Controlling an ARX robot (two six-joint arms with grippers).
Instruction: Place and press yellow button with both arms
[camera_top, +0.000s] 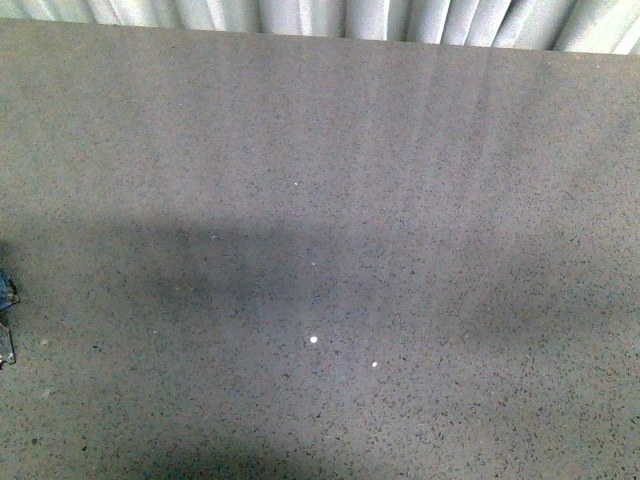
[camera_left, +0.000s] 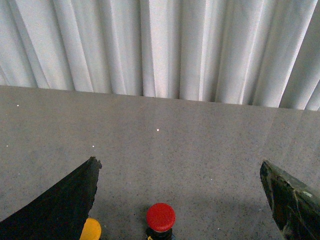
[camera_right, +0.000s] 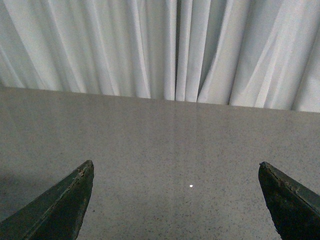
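A black body (camera_left: 159, 233) is visible below the red mushroom button's cap. I therefore expect a hidden black base to come along when I lift the yellow button's cap (camera_left: 91, 229).
In the left wrist view the yellow button (camera_left: 91, 229) shows only its orange-yellow cap at the picture's lower edge, partly behind one black finger (camera_left: 70, 200). My left gripper (camera_left: 180, 167) is open and empty, its jaws wide apart above the grey table. My right gripper (camera_right: 176, 170) is open and empty too, with only bare table between its fingers. No button shows in the right wrist view or the front view. Neither arm shows clearly in the front view.
A red mushroom button (camera_left: 160, 218) stands beside the yellow one between the left gripper's fingers. The speckled grey table (camera_top: 330, 200) ends at a white pleated curtain (camera_left: 160, 45) at the far edge. A small dark object (camera_top: 6, 300) sits at the front view's left edge.
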